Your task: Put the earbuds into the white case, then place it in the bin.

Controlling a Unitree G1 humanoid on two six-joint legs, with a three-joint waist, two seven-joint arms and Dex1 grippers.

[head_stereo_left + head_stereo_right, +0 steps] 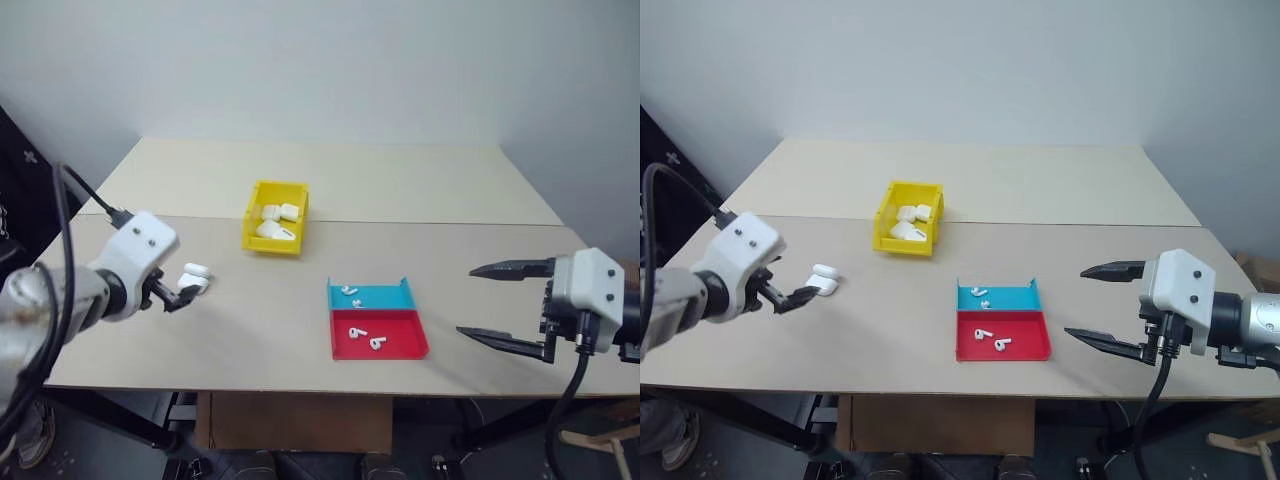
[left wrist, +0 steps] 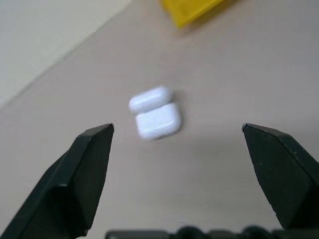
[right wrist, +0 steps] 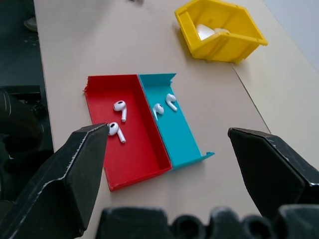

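Note:
The lone white case (image 1: 196,277) has room for fingers at both sides, so my left gripper should keep moving toward the case's body (image 1: 193,283) and close there.
The white case (image 1: 195,276) lies with its lid flipped open on the table's left side, also seen close up as case (image 2: 155,112). My left gripper (image 1: 181,297) is open just short of it, the fingers (image 2: 89,164) not touching the case. Two earbuds (image 1: 350,296) lie in the blue tray and two more earbuds (image 3: 118,118) in the red tray. The yellow bin (image 1: 272,243) stands farther back, left of centre. My right gripper (image 1: 466,301) hovers open to the right of the trays, holding nothing.
The blue tray (image 1: 385,297) and the red tray (image 1: 400,340) sit side by side near the table's front edge. Several white cases (image 1: 275,220) lie inside the bin. A seam crosses the table under the bin. A cardboard box (image 1: 290,425) sits under the table.

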